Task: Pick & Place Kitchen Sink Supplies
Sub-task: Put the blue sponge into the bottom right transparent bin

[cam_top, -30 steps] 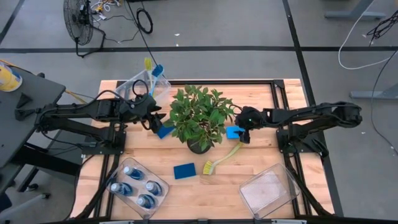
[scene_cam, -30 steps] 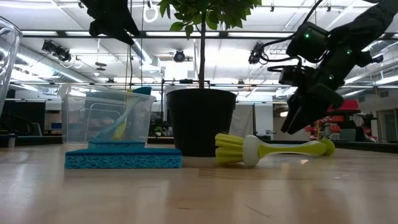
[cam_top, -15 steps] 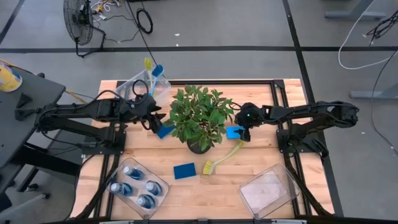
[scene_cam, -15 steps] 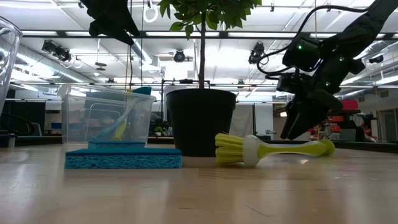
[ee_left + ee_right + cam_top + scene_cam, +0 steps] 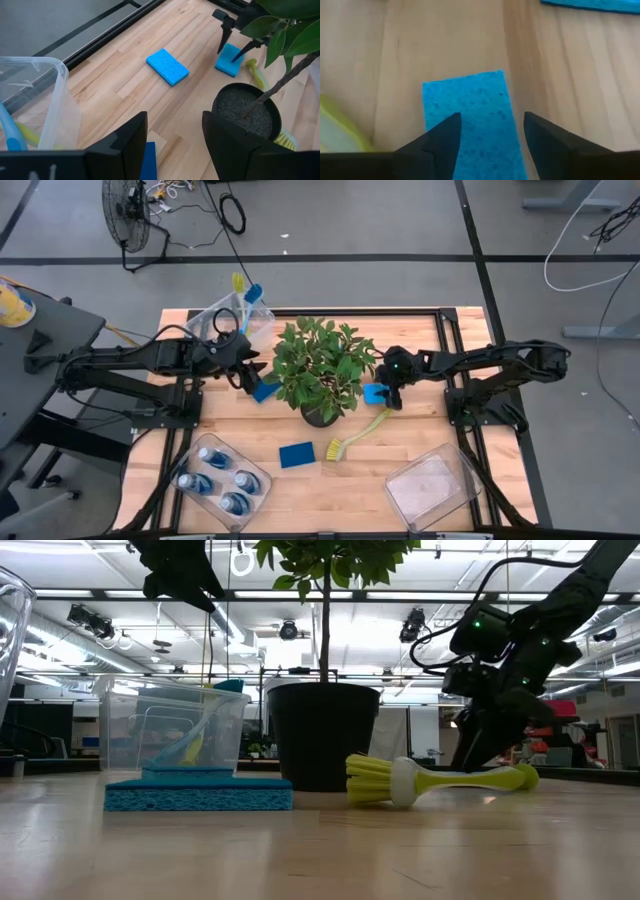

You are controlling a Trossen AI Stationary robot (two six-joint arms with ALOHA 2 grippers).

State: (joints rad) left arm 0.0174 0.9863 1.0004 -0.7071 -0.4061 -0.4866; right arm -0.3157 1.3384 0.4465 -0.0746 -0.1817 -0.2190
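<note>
I should lift slightly, then come down and pinch the blue sponge's side edge (image 5: 512, 114), since my right gripper's fingers straddle it with one over the sponge's top (image 5: 472, 107).
A flat blue sponge (image 5: 469, 114) lies on the wood beside the plant pot (image 5: 320, 412); my right gripper (image 5: 490, 137) (image 5: 391, 397) stands open over it, one finger above the sponge and the other just past its edge, low above the table (image 5: 478, 752). Whether the fingers touch the sponge I cannot tell. My left gripper (image 5: 172, 135) (image 5: 246, 374) is open and raised high, with a second blue sponge (image 5: 265, 391) on the table below it. A third sponge (image 5: 297, 454) and a yellow-green brush (image 5: 356, 434) lie nearer the front. Blue bottles (image 5: 218, 478) stand in a clear bin.
The leafy potted plant (image 5: 320, 365) stands mid-table between the arms. A clear bin (image 5: 236, 316) at the far left holds brushes. An empty clear bin (image 5: 432, 488) sits at the near right. Bare wood lies between the brush and that bin.
My right gripper has come down toward the blue sponge by the pot and shifted slightly toward the plant, staying open. The sponge and the brush have not moved.
</note>
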